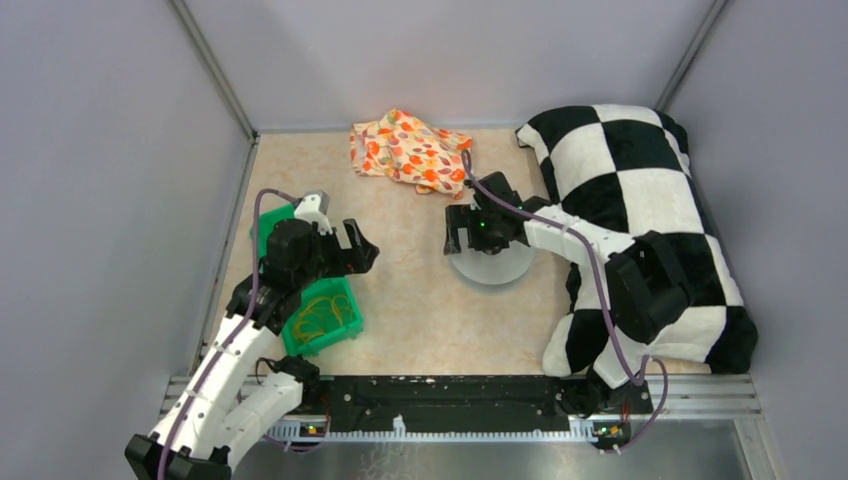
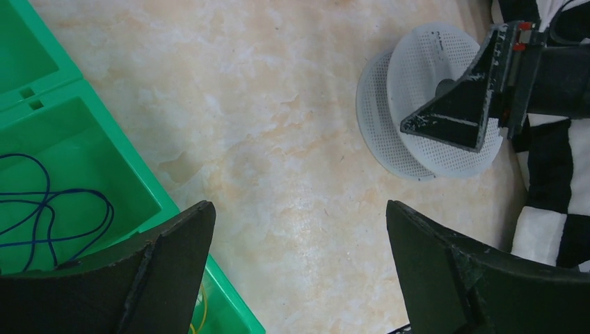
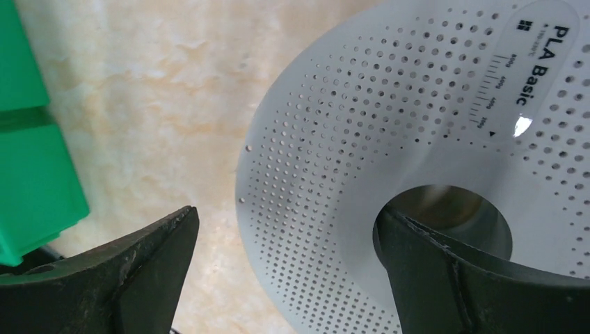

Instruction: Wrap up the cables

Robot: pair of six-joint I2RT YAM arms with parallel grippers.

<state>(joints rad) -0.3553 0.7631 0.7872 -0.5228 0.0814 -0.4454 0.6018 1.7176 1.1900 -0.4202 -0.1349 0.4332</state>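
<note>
Next, my right gripper pulls the spool [image 1: 498,268] by its hole [image 3: 452,212] toward the green bin before wrapping the cables, because the spool is close to the checkered cushion.
The yellow cables [image 1: 320,315] lie as a loose tangle in the near compartment of a green bin [image 1: 345,330]; a thin bit shows in the left wrist view [image 2: 201,313]. A grey perforated spool [image 1: 492,265] lies flat mid-table and shows in both wrist views [image 2: 417,149] [image 3: 389,97]. My left gripper [image 1: 362,248] [image 2: 299,212] is open and empty above bare table, just right of the bin. My right gripper [image 1: 468,240] [image 3: 285,216] is open over the spool, one finger outside the flange rim, the other at the hub hole.
A blue wire [image 2: 42,209] lies in another bin compartment. A flowered cloth [image 1: 410,150] lies at the back. A black-and-white checkered cushion [image 1: 640,190] fills the right side under my right arm. Grey walls close in the table.
</note>
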